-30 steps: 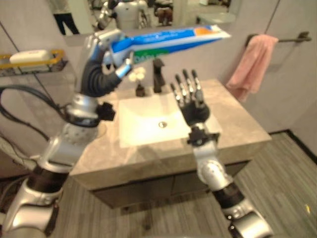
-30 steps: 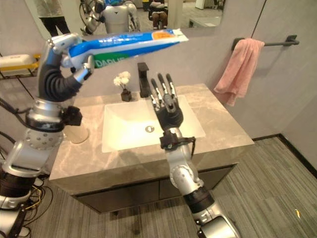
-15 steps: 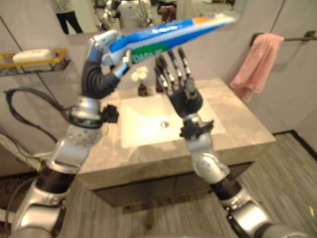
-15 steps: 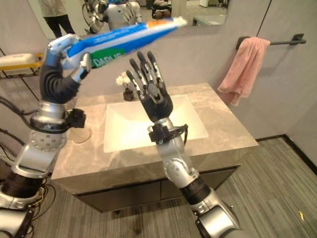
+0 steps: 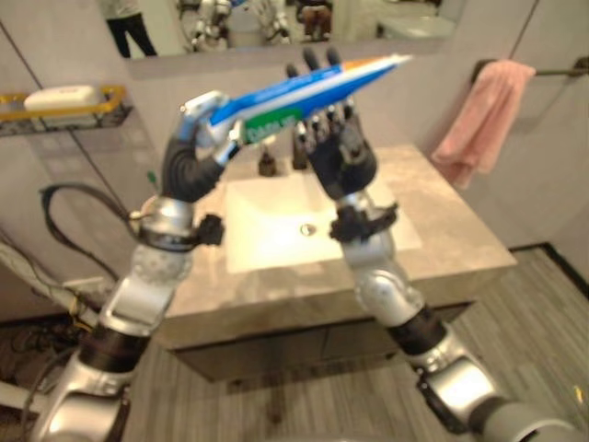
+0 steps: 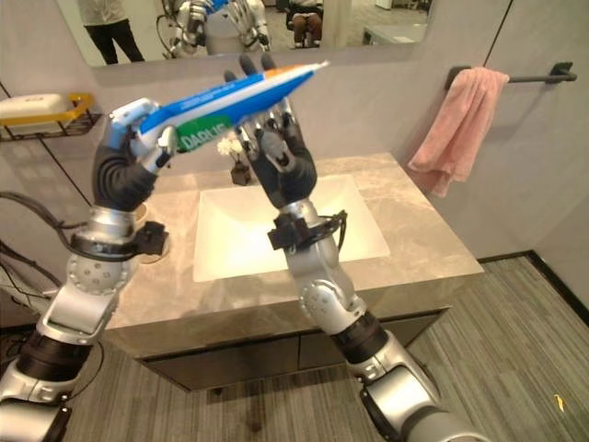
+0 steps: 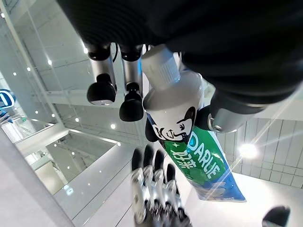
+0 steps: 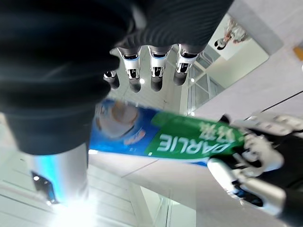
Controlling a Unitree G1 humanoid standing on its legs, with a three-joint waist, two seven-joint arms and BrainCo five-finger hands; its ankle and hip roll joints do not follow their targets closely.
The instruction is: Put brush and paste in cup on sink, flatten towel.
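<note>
The toothpaste tube's flat end [image 5: 396,62] is sticking out straight, so I expect the tube [image 5: 287,99] to stay straight along its length when I bring it to the cup.
A blue, white and green toothpaste tube [image 6: 230,97] is held high over the sink [image 6: 216,267], slanting up to the right. My left hand [image 6: 129,157] is curled round its capped end [image 7: 163,80]. My right hand [image 6: 281,161] is raised behind the tube's middle, fingers straight and spread, palm toward the tube [image 8: 189,137]; I cannot tell if it touches. A pale cup [image 6: 155,260] stands on the counter left of the basin, mostly hidden by my left wrist. The pink towel [image 6: 456,124] hangs bunched on a wall bar [image 6: 538,75] at the right.
A grey stone counter [image 6: 423,258] surrounds the white basin. A small vase of white flowers [image 6: 235,157] stands at the back by the faucet. A yellow wire shelf with soap [image 6: 41,110] is on the left wall. The mirror reflects a person [image 6: 101,23].
My right hand has risen from above the basin up to the middle of the tube. The left hand has lowered the tube slightly. The camera has shifted.
</note>
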